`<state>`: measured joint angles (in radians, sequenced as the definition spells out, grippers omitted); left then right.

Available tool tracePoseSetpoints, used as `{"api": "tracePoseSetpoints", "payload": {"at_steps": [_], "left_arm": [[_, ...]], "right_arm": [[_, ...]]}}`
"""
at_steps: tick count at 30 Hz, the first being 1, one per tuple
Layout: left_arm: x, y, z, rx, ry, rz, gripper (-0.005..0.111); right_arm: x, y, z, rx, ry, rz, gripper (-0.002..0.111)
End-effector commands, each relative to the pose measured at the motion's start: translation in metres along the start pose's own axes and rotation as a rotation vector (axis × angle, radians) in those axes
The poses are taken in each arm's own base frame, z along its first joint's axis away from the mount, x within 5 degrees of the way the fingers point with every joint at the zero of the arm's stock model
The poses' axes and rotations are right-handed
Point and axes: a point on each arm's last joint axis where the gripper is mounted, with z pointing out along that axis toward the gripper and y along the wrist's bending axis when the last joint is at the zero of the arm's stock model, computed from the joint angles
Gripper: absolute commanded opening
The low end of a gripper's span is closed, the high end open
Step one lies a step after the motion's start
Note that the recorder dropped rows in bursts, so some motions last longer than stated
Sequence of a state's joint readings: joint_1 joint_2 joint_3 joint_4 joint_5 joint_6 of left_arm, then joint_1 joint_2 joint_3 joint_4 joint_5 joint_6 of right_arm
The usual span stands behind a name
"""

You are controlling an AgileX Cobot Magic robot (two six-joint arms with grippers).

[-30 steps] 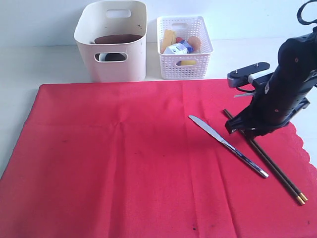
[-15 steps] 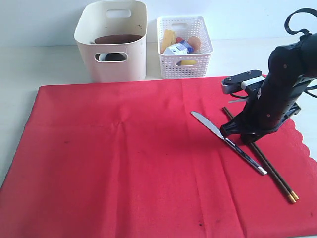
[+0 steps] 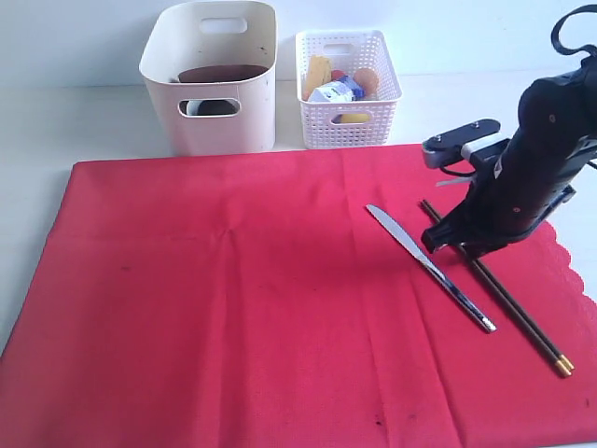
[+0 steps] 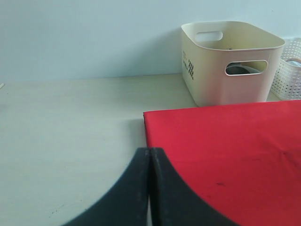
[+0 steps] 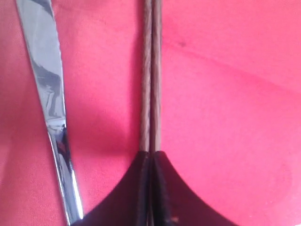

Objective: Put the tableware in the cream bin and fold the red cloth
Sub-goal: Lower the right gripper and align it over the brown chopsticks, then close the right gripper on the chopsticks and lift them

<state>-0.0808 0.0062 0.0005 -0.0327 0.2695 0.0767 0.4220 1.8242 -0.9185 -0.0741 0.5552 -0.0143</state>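
Note:
My right gripper's shut fingers are resting on top of the chopsticks, so I should open them and close them around both sticks before I lift toward the cream bin.
The red cloth lies spread flat over the table. On its right part lie a steel table knife and dark chopsticks, side by side. My right gripper is shut, its tips down on the chopsticks, which run out from under them. The cream bin stands behind the cloth with the brown wooden plate inside. My left gripper is shut and empty, hanging over the cloth's near corner. Bowl, spoon and cup cannot be made out.
A white lattice basket with food items stands right of the bin. Bare pale table lies left of the cloth. The cloth's scalloped edge runs along the right side.
The right arm swung left, then back right. The knife and chopsticks shifted slightly on the cloth with it. The gripper closed.

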Motion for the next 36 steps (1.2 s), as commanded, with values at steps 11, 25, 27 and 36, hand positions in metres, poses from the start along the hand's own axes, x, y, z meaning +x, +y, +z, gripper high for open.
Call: {"api": "tracePoseSetpoints", "payload": {"at_steps": [11, 25, 27, 36], "left_arm": [[-0.001, 0.000, -0.001, 0.001, -0.009, -0.012, 0.001], [-0.001, 0.000, -0.001, 0.001, -0.009, -0.012, 0.001], [-0.001, 0.000, -0.001, 0.001, -0.009, -0.012, 0.001], [-0.001, 0.000, -0.001, 0.001, -0.009, -0.012, 0.001]], "right_arm": [[-0.002, -0.003, -0.018, 0.010, -0.065, 0.067, 0.003], [0.005, -0.001, 0.013, 0.009, 0.057, 0.179, 0.048], [0.009, -0.001, 0.017, 0.011, 0.104, 0.162, 0.048], [0.012, 0.001, 0.032, 0.006, 0.148, 0.167, 0.008]]}}
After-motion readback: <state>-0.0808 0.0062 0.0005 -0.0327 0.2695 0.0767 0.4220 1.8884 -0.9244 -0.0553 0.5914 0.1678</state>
